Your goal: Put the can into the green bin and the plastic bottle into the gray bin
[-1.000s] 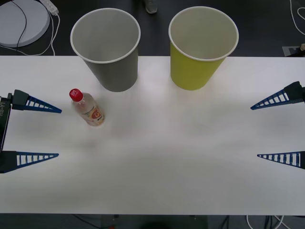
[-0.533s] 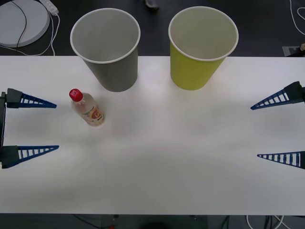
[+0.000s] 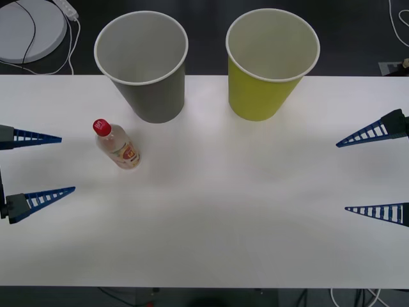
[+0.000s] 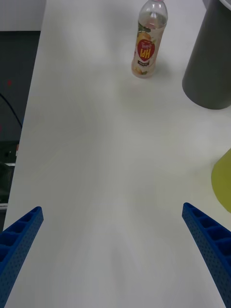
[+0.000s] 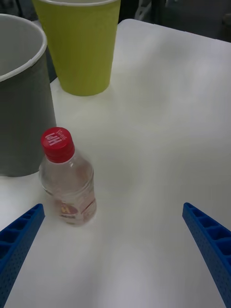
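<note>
The plastic bottle [image 3: 119, 146] is much narrower than the gray bin's opening [image 3: 141, 48], so the bottle will lean against the inside of the gray bin when I let it fall in.
The plastic bottle [image 3: 117, 144] stands upright on the white table, red cap up, just in front of the gray bin [image 3: 144, 64]. The green bin [image 3: 271, 64] stands to the right of the gray one. My left gripper [image 3: 68, 164] hovers open at the table's left edge, a short way left of the bottle [image 5: 67, 185]. The gray bin [image 5: 21, 110] and green bin [image 5: 79, 48] rise behind it in the left wrist view. My right gripper [image 3: 341, 177] waits open at the right edge, far from the bottle [image 4: 148, 41]. The can is out of view.
The white table [image 3: 211, 230] stretches wide and bare between the two arms. Behind its far edge, on the dark floor at the back left, lie a round white disc [image 3: 29, 25] and cables.
My left gripper has shifted toward the table's far side and drawn back slightly to the left, its fingers turning a little. The bottle, both bins and the right arm have stayed put.
</note>
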Motion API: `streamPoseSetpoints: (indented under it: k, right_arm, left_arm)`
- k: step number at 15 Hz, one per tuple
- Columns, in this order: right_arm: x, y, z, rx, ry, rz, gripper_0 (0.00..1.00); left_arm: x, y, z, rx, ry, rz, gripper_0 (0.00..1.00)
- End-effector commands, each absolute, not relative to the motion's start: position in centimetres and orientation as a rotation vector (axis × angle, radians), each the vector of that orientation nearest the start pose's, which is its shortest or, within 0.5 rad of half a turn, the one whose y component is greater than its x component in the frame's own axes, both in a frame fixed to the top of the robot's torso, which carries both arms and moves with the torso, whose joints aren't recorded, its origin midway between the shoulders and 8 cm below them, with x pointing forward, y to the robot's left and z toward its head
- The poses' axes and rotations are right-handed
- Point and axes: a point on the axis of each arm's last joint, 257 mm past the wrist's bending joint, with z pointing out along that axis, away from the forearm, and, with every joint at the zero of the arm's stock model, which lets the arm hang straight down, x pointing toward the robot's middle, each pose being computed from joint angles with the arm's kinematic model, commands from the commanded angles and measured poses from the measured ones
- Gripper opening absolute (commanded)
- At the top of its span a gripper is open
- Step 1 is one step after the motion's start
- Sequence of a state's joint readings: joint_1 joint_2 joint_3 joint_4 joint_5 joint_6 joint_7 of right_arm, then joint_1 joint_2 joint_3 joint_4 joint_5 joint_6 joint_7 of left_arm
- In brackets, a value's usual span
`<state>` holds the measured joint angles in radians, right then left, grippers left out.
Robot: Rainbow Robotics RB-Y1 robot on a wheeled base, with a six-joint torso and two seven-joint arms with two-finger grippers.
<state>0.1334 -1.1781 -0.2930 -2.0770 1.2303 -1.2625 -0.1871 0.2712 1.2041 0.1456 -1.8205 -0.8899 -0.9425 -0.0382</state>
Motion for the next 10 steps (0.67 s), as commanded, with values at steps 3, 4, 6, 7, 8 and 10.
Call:
streamPoseSetpoints:
  k: [3, 4, 6, 7, 8, 10]
  right_arm:
    - [33.0, -24.8, -11.4, -1.735, 1.494, 0.293, 1.0]
    - [33.0, -24.8, -11.4, -1.735, 1.494, 0.293, 1.0]
    - [33.0, -24.8, -11.4, -1.735, 1.494, 0.293, 1.0]
    - [33.0, -24.8, -11.4, -1.735, 1.494, 0.293, 1.0]
    - [33.0, -24.8, -11.4, -1.735, 1.494, 0.293, 1.0]
    - [33.0, -24.8, -11.4, -1.735, 1.494, 0.293, 1.0]
  left_arm:
    - [37.3, 31.2, -15.9, 1.196, 1.612, -0.307, 1.0]
    - [37.3, 31.5, -16.1, 1.172, 1.617, -0.298, 1.0]
    - [37.7, 31.9, -16.4, 1.101, 1.622, -0.286, 1.0]
    - [37.9, 32.2, -16.6, 1.074, 1.625, -0.276, 1.0]
    - [38.2, 32.3, -16.8, 1.053, 1.625, -0.262, 1.0]
    - [38.3, 32.6, -17.2, 1.024, 1.632, -0.25, 1.0]
